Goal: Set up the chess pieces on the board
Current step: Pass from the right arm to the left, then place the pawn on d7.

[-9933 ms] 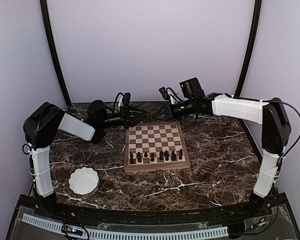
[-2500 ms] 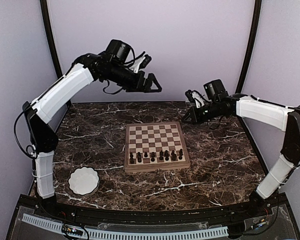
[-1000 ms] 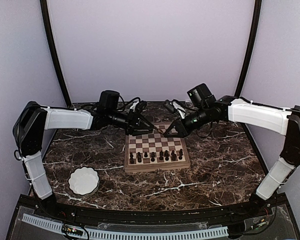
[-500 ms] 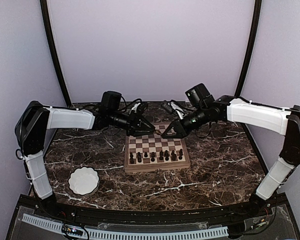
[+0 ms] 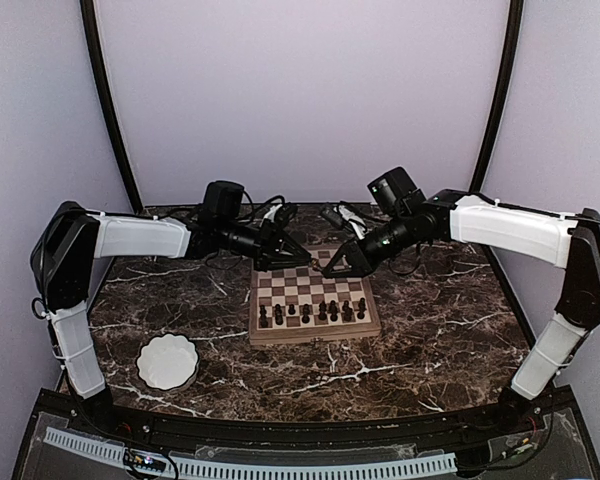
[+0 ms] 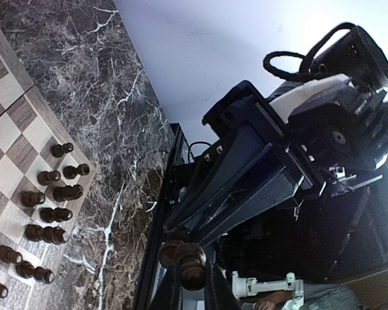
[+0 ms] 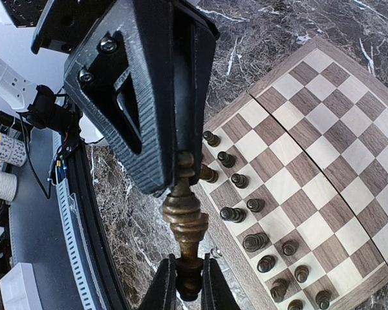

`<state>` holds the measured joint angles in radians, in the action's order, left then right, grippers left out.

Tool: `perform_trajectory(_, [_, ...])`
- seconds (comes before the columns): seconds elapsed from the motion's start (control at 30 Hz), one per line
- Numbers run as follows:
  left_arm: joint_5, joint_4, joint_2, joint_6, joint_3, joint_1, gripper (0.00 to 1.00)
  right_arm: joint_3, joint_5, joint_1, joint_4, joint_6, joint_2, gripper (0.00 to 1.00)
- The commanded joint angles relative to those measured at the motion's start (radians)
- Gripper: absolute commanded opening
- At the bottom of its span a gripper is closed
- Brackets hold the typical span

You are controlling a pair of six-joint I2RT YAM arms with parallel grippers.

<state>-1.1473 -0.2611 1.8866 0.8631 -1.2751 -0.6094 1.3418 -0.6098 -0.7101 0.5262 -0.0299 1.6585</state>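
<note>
Two brown chess pieces meet base to base in my grippers, so next I draw the left gripper's piece away and stand it in the front row's gap.
One brown chess piece hangs in the air over the far edge of the board, held at both ends. My right gripper is shut on one end of it. My left gripper is shut on the other end, and the left wrist view shows that end between the left fingers. From above, the left gripper and right gripper meet tip to tip. Several dark chess pieces stand in the board's two near rows, also seen as pieces and pieces.
A white scalloped bowl sits on the dark marble table at the near left. The board's far rows carry nothing. Purple walls and two black poles close in the back of the table.
My left gripper's fingers have shut on the free end of the piece that the right gripper holds. Both arms have moved a little toward the front of the table.
</note>
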Motion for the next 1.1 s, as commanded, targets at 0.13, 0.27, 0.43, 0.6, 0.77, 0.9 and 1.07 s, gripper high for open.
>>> perform_trajectory(0.13, [0.074, 0.202, -0.021, -0.183, -0.108, -0.004, 0.01, -0.056, 0.006, 0.006, -0.014, -0.001, -0.048, 0.05])
perform_trajectory(0.27, [0.219, 0.435, -0.031, -0.382, -0.195, -0.019, 0.00, -0.156, 0.009, 0.053, -0.050, -0.027, -0.089, 0.05])
perform_trajectory(0.43, [0.531, 0.729, 0.003, -0.670, -0.358, -0.110, 0.00, -0.195, 0.135, 0.092, -0.025, -0.034, -0.116, 0.05])
perform_trajectory(0.6, [0.756, 0.851, 0.047, -0.774, -0.407, -0.179, 0.00, -0.189, 0.302, 0.118, 0.021, -0.041, -0.115, 0.05])
perform_trajectory(0.77, [0.853, 0.899, 0.090, -0.821, -0.426, -0.214, 0.01, -0.191, 0.359, 0.147, 0.045, -0.043, -0.120, 0.05])
perform_trajectory(0.9, [0.898, 0.919, 0.124, -0.849, -0.436, -0.232, 0.03, -0.193, 0.369, 0.157, 0.055, -0.041, -0.124, 0.05])
perform_trajectory(1.07, [0.938, 0.932, 0.173, -0.857, -0.479, -0.243, 0.04, -0.191, 0.370, 0.162, 0.064, -0.036, -0.130, 0.05])
